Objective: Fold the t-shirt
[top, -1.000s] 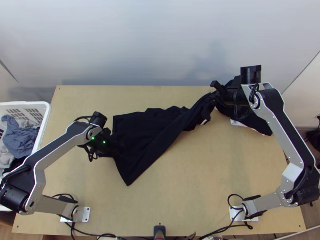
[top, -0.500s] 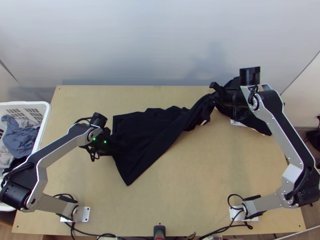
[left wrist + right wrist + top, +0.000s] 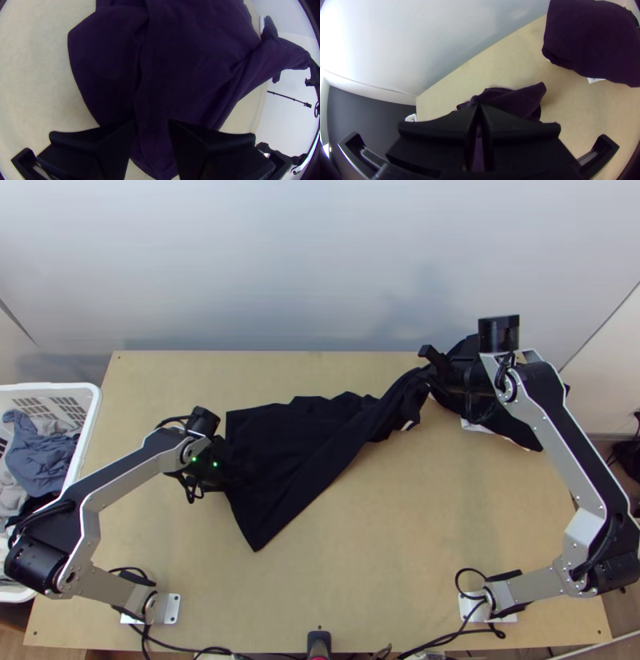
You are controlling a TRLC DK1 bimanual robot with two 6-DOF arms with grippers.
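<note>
The black t-shirt (image 3: 284, 452) will come untwisted into a wide hanging sheet when I lift it, because the narrow twisted part (image 3: 394, 406) spreads out toward my left gripper.
Over the left edge of the black t-shirt (image 3: 292, 448) is my left gripper (image 3: 218, 474). The shirt lies bunched and creased, with a flat corner toward the near edge and a narrow twisted part rising toward the far right. There my right gripper (image 3: 433, 370) holds it. In the left wrist view, my left gripper (image 3: 151, 125) is open above the shirt (image 3: 186, 66), cloth showing between its fingers. In the right wrist view, the tips of my right gripper (image 3: 479, 106) are together on the shirt (image 3: 520, 100), and cloth bulges out beyond them.
Another dark cloth (image 3: 512, 426), apparently folded and with a white patch at its edge, lies at the table's far right, partly under the right arm. A white basket (image 3: 90, 412) of clothes stands at the left. Bare wood (image 3: 384, 532) shows toward the near edge.
My left gripper has shifted slightly to the right over the shirt's edge. The right arm has barely moved, and the shirt lies about the same.
</note>
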